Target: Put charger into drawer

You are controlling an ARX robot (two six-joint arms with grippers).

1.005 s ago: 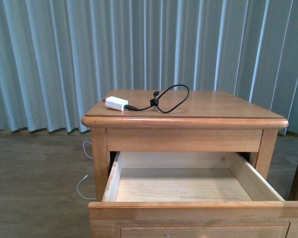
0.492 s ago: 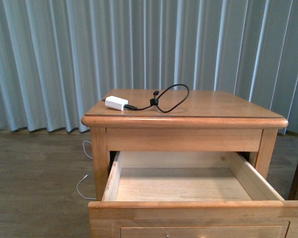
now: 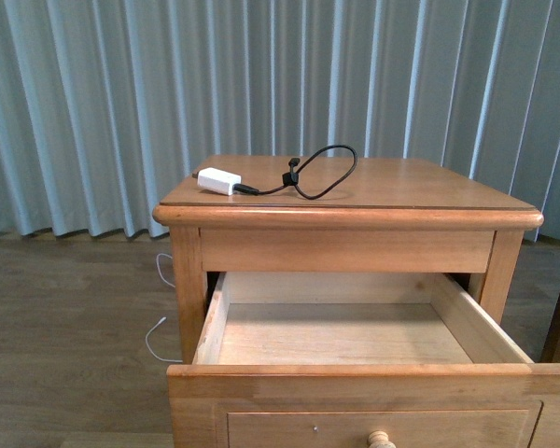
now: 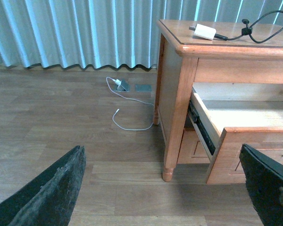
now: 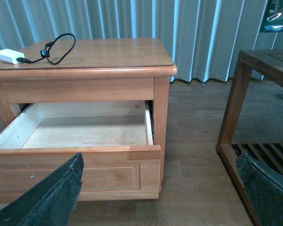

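Observation:
A black tie (image 4: 246, 31) holds the cable together. This means the looped cable will come along, still bundled, when I carry the charger into the drawer.
The charger (image 3: 218, 180), a small white block with a black looped cable (image 3: 325, 174), lies on top of the wooden nightstand (image 3: 429, 201), at its left. It also shows in the left wrist view (image 4: 203, 32) and the right wrist view (image 5: 10, 56). The drawer (image 3: 345, 334) is pulled out below, its pale inside empty; its knob (image 3: 381, 439) shows at the front. My left gripper (image 4: 165, 188) is open over the floor, left of the nightstand. My right gripper (image 5: 160, 188) is open, low in front of the drawer's right end. Neither arm shows in the front view.
A thin white cable (image 4: 127, 123) lies on the wood floor by a floor socket (image 4: 122, 85) left of the nightstand. A dark wooden table (image 5: 254, 94) with a slatted shelf stands to the right. Grey curtains (image 3: 168, 93) hang behind.
The front camera's view has shifted: the nightstand sits a little higher in frame, and the drawer's front panel and knob have come into view.

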